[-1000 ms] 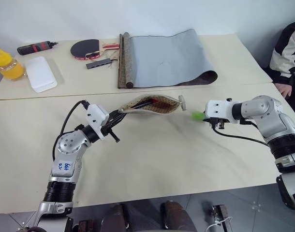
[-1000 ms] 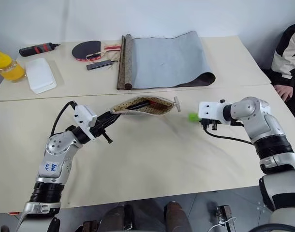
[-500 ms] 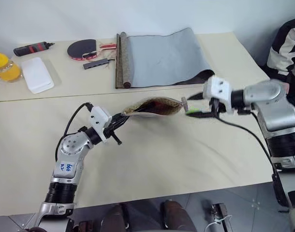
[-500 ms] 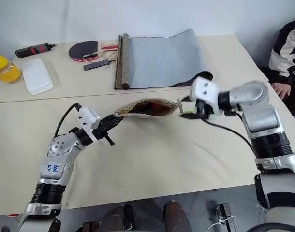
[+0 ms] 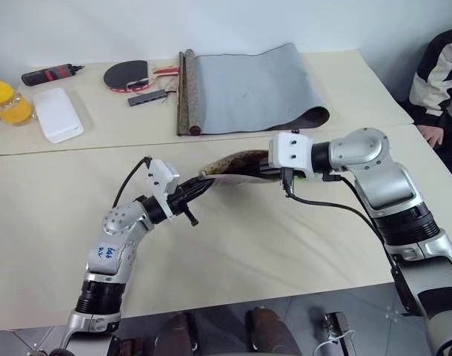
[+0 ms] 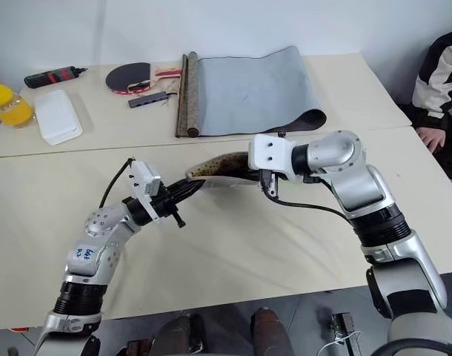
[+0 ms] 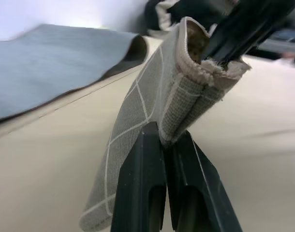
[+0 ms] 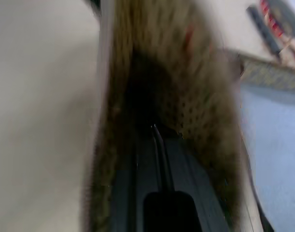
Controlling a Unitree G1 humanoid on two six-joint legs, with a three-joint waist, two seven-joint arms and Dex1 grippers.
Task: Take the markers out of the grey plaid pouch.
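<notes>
The pouch's opening (image 5: 230,170) is stretched narrow along my right gripper. My left gripper should tip the pouch open first, and then my right gripper should reach down into the dotted lining (image 8: 188,106).
The grey plaid pouch (image 5: 237,163) hangs above the cream table (image 5: 233,245), stretched between my two grippers. My left gripper (image 5: 200,187) is shut on its left end; in the left wrist view the fingers (image 7: 147,159) pinch the folded fabric edge (image 7: 186,92). My right gripper (image 6: 250,169) points into the pouch's open right end. The right wrist view has its fingers (image 8: 142,159) pressed together inside the brown dotted lining (image 8: 196,87). The markers are hidden; I cannot tell whether anything sits between the right fingers.
At the back lie a half-rolled plain grey mat (image 5: 248,85), a table tennis paddle (image 5: 130,74), a black-and-red tool (image 5: 50,74), a white box (image 5: 57,113) and an orange bottle (image 5: 7,104). A person (image 5: 441,74) sits at the far right.
My right gripper swung left from beside the pouch into its open end and went from open to shut. My left gripper rolled and shifted slightly right, still holding the pouch.
</notes>
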